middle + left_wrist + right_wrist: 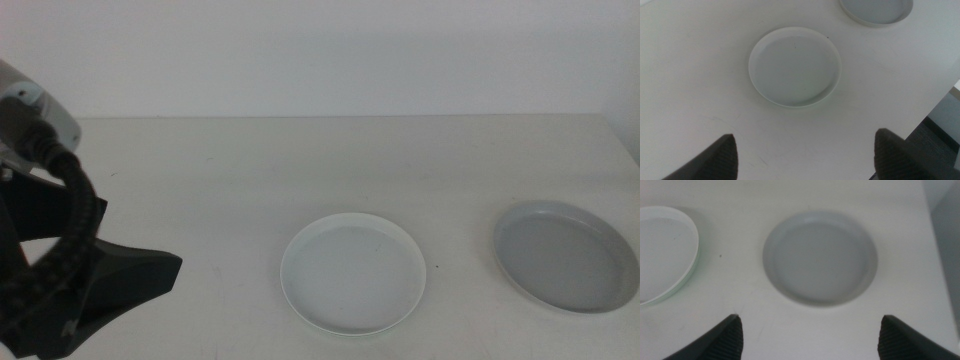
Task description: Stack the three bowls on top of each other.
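Note:
I can see that the light grey bowl [566,257] looks about as wide as the pale bowl [353,273], so I expect it to hide the white inside when I lower it there.
Two bowls show on the white table. A pale bowl [353,272] lies front centre; its inside looks white and its rim has a faint green tinge, so I cannot tell whether it is one bowl or two stacked. It also shows in the left wrist view [795,66] and the right wrist view [662,255]. The light grey bowl [565,255] lies alone to its right [877,10] [820,257]. My left gripper [150,275] [805,150] is open and empty, left of the pale bowl. My right gripper [810,330] is open and empty above the table before the grey bowl, out of the middle view.
The table's [300,160] right edge lies just beyond the grey bowl. The left wrist view shows a table edge with floor [945,117] below it.

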